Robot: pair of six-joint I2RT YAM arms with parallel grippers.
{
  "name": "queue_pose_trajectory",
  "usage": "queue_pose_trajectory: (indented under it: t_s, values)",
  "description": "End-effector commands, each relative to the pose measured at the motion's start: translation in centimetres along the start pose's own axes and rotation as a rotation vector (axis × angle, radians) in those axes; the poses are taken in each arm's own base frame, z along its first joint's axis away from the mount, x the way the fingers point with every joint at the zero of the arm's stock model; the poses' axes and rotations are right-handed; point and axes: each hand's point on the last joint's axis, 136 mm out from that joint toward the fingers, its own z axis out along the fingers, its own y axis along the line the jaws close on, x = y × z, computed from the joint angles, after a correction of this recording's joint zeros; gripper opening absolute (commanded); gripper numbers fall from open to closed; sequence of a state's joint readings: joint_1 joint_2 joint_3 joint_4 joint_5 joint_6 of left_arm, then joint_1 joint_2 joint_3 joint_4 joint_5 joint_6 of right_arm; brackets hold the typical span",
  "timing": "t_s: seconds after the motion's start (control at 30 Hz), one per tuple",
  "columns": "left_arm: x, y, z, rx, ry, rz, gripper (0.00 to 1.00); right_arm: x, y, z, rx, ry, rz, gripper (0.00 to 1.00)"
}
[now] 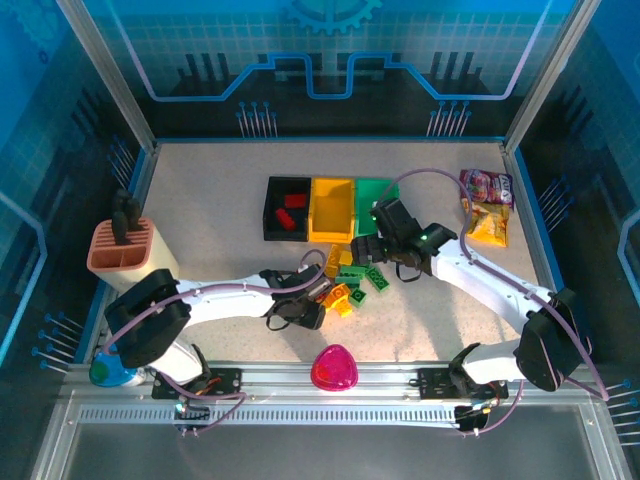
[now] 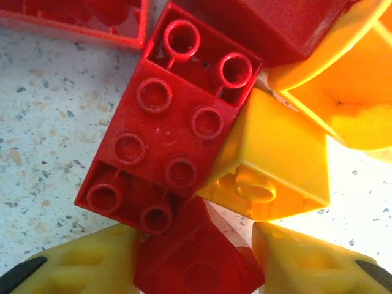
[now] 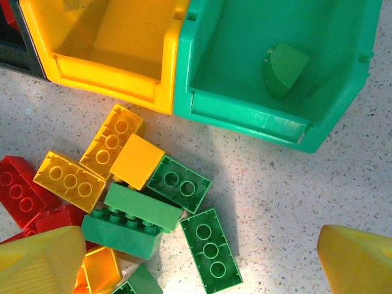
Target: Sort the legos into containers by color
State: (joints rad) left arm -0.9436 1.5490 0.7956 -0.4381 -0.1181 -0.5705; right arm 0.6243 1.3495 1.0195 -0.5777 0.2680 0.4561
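Observation:
My left gripper should continue to go to the black bin and let go of the red lego there. It holds the lego by both sides, and there are red legos in that bin.
The legos lie in a pile in front of the three containers: a black bin, a yellow bin and a green bin. My left gripper is down in the pile's left side. Its yellow fingertips press both sides of a red lego, beside a larger red brick and a yellow one. My right gripper hangs open above green bricks near the green bin, which holds a green rounded piece. Red legos lie in the black bin.
A pink rounded object lies at the near edge. Snack packets sit at the right. A tan holder with black tools stands at the left. Bare table stretches behind the bins and to the left.

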Motion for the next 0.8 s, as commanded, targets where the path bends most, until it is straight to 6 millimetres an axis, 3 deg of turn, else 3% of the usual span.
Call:
queue_pose_trajectory:
  t_s: [0.0,0.43,0.77]
  values:
    - [-0.2,1.2,-0.8,-0.044,-0.024,-0.012,0.4,-0.1,-0.3,-0.3,-0.013,-0.016,0.033,0.98]
    - [-3.8,4.3,-5.5,0.004,-0.181,-0.126,0.34,0.4,-0.8,-0.6,-0.012,-0.017,0.045,0.97]
    - [-12.2,9.1,-10.8,0.025,-0.415,-0.297,0.33,0.9,-0.5,-1.1,-0.043,-0.022,0.054,0.97]
